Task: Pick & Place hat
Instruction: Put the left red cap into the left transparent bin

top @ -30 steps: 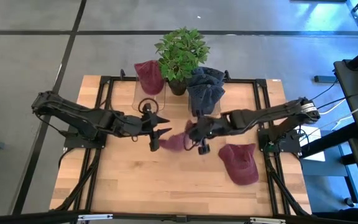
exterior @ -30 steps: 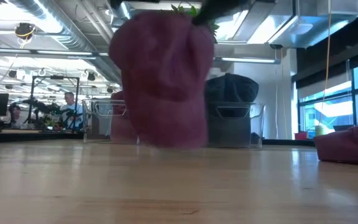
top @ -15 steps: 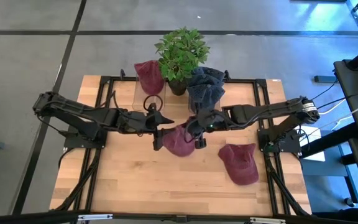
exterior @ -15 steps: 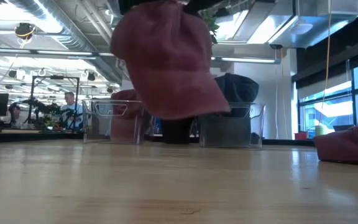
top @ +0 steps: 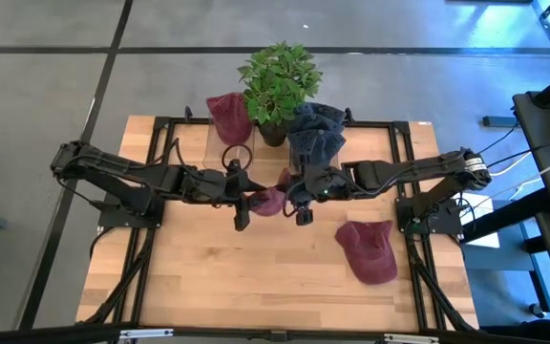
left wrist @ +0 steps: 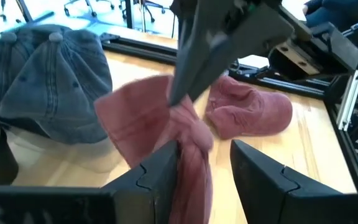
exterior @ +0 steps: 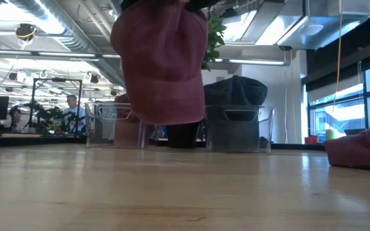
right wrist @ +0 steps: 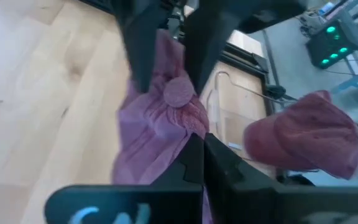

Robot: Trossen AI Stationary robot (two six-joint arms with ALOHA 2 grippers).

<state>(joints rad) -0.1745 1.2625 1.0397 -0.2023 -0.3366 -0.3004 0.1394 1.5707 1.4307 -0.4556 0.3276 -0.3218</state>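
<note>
Next, my left gripper takes over the hat (top: pixel 269 203), the maroon one my right gripper is holding, because the maroon hats' bin (top: pixel 229 134) is on my left gripper's side.
A maroon hat (top: pixel 267 202) hangs over the middle of the table, between both grippers; the low view shows the maroon hat (exterior: pixel 161 64) clear of the wood. My right gripper (top: pixel 290 198) comes from the table's right and is shut on it. My left gripper (top: pixel 253 203) comes from the left and is open. In the right wrist view its fingers (right wrist: pixel 137 56) stand on either side of the hat's top button (right wrist: pixel 179 92). In the left wrist view the hat's cloth (left wrist: pixel 188 158) hangs between my left gripper's (left wrist: pixel 205 149) fingers. My right gripper (right wrist: pixel 201 146) pinches a bunched fold of the crown (right wrist: pixel 182 130) just beside the top button, between its two fingers. It comes roughly level from the table's right. The hat hangs below the fingers, lifted clear of the table (exterior: pixel 185 186). My left gripper: the cloth lies close against one finger (left wrist: pixel 163 174); whether they touch, I cannot tell.
A second maroon hat (top: pixel 368 250) lies on the table's right near part. At the far edge stand a clear bin with a maroon hat (top: pixel 227 117), a potted plant (top: pixel 280 76) and a clear bin with dark blue hats (top: pixel 315 137). Bare wood (top: pixel 208 277) lies near.
My right gripper has raised the hat from near the tabletop and carried it slightly toward the far edge and the left gripper. The hat swung while rising, its brim flaring out and then hanging down again. My left gripper has moved right until its open fingers stand around the crown.
</note>
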